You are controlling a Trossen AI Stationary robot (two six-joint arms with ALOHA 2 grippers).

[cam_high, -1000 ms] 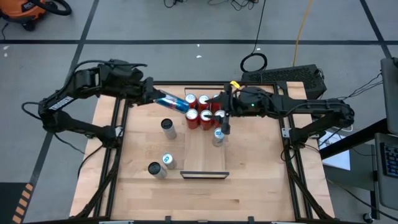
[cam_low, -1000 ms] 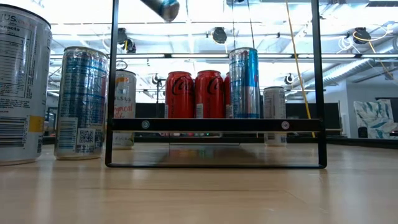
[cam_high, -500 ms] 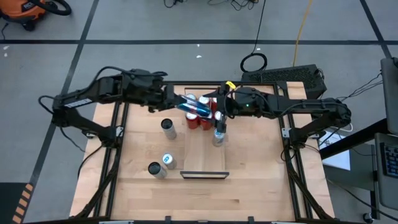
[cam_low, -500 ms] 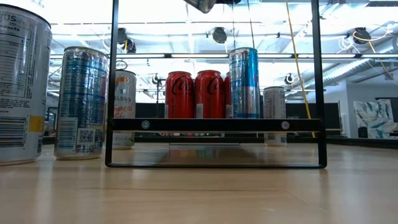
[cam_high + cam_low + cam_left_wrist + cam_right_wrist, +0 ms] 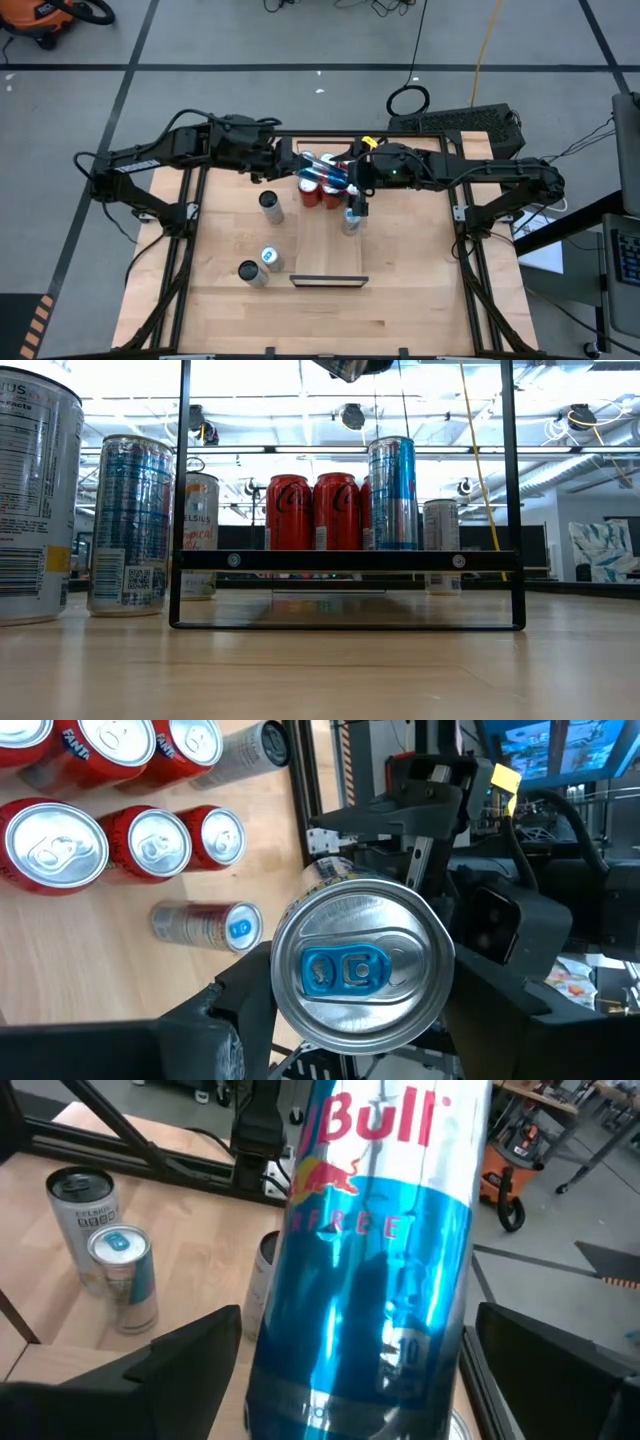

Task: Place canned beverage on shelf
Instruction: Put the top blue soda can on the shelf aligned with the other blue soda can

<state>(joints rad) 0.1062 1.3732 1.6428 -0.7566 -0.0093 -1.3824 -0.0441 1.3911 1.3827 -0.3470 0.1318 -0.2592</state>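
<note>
Next, I close my right gripper squarely around the can's bottom end (image 5: 345,1405) before my left gripper opens, because the can's body (image 5: 375,1270) slants loosely through my right gripper's open fingers.
A blue-and-silver canned beverage (image 5: 322,172) hangs lying nearly level over the far end of the shelf (image 5: 330,250), a light-wood board. My left gripper (image 5: 300,168) is shut on it. The can's top with its blue tab (image 5: 358,965) faces the left wrist view. My right gripper (image 5: 352,180) is open. Its two fingers (image 5: 190,1370) stand either side of the can's body (image 5: 380,1230), with a gap showing on both sides. In the low view the can's end (image 5: 345,368) shows at the upper edge. My left gripper pinches the can's side wall just behind its top rim (image 5: 282,982) between its two fingers. The fingers come nearly level from the table's left and lie along the can. The can sticks out past them toward the right gripper, lifted clear above the red cans.
Several red cans (image 5: 320,190) stand at the shelf's far end, and a silver-blue can (image 5: 350,218) stands upright beside them under the right gripper. Three loose cans (image 5: 270,205) (image 5: 270,258) (image 5: 250,272) stand on the table left of the shelf. Black rails (image 5: 190,200) border the tabletop.
My left gripper has carried the can toward the table's right edge, from left of the shelf to over the red cans and in between the right gripper's fingers. The can has stayed lying nearly level and clear of everything below.
</note>
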